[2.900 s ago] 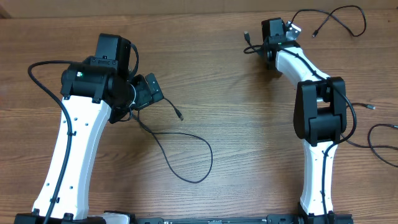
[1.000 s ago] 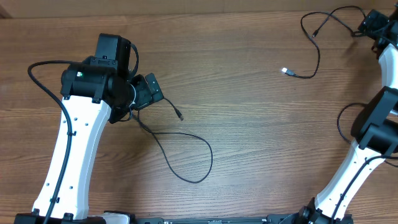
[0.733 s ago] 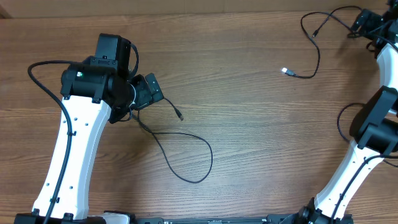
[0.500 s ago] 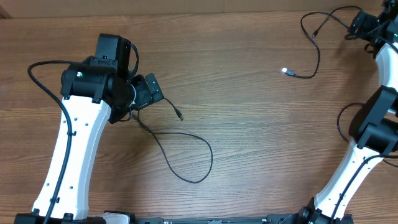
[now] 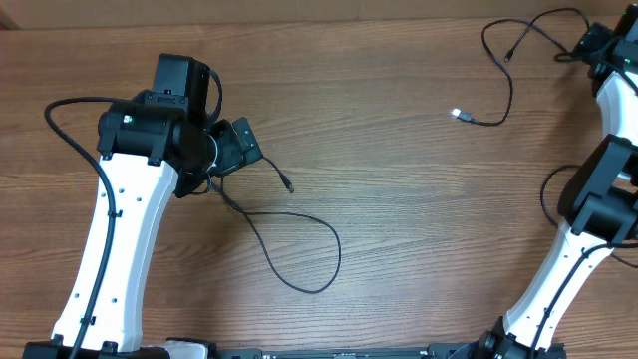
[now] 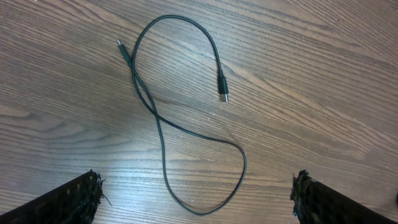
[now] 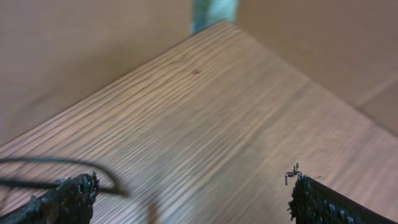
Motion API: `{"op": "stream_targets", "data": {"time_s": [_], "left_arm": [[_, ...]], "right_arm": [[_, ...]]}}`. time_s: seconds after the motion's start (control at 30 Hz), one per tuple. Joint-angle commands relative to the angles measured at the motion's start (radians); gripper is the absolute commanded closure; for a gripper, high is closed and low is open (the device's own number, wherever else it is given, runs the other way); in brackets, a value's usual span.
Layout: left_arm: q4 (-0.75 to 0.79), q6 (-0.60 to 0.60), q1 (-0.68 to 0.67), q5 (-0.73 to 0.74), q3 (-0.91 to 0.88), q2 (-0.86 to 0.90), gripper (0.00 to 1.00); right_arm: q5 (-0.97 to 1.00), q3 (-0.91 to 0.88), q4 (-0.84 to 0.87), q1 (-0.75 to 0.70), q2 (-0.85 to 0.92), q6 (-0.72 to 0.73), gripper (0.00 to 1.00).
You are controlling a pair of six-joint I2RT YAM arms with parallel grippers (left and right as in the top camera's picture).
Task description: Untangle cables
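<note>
Next, my right gripper swings back and grabs the cable (image 5: 483, 123) next to its silver plug, because the gripper is open past the cable's bend (image 5: 562, 57) at the far corner of the table.
One thin black cable (image 5: 299, 249) lies loose in a wide loop just right of my left arm. From the left wrist it shows as a cable (image 6: 158, 124) crossing itself once, with plugs at both ends. My left gripper (image 6: 198, 190) hovers open above its near loop, holding nothing. It sits at centre left in the overhead view as the left gripper (image 5: 239, 146). A second cable (image 5: 509, 88) curves along the far right, its silver plug (image 5: 456, 114) lying free. My right gripper (image 5: 596, 42) is at the far right corner beside that cable. The blurred wrist view shows this right gripper (image 7: 193, 193) open, a black strand (image 7: 56, 163) by its left finger.
The brown wooden table (image 5: 399, 199) ends close behind the right gripper, and its far corner (image 7: 214, 25) shows in the right wrist view. A thicker black wire (image 5: 60, 120) loops off the left arm. Another dark cord (image 5: 545, 194) curves beside the right arm's elbow.
The right arm has swung from the back middle to the far right corner, and the far cable now lies stretched out with its silver plug free. In the last second it only shifted slightly. The left arm is still.
</note>
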Motion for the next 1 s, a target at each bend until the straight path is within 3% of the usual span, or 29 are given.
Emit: {"op": "stream_targets", "data": {"time_s": [0.0, 0.23, 0.6, 0.8, 0.87, 0.97], "left_arm": [[0.001, -0.013, -0.007, -0.006, 0.007, 0.003, 0.01], [0.001, -0.013, -0.007, -0.006, 0.007, 0.003, 0.01], [0.001, -0.013, -0.007, -0.006, 0.007, 0.003, 0.00], [0.001, -0.013, -0.007, -0.006, 0.007, 0.003, 0.00], [0.001, -0.013, -0.007, -0.006, 0.007, 0.003, 0.01], [0.001, -0.013, -0.007, -0.006, 0.007, 0.003, 0.00]], "right_arm": [[0.162, 0.016, -0.004, -0.001, 0.008, 0.034, 0.00], [0.221, 0.132, -0.114, -0.003, 0.007, 0.034, 0.00], [-0.190, 0.342, -0.512, 0.051, 0.005, 0.032, 0.00], [-0.578, 0.343, -0.798, 0.066, 0.003, 0.036, 0.00], [-0.746, 0.343, -0.877, 0.066, 0.003, 0.053, 0.06], [-0.796, 0.343, -0.967, 0.066, 0.003, 0.139, 0.12]]}}
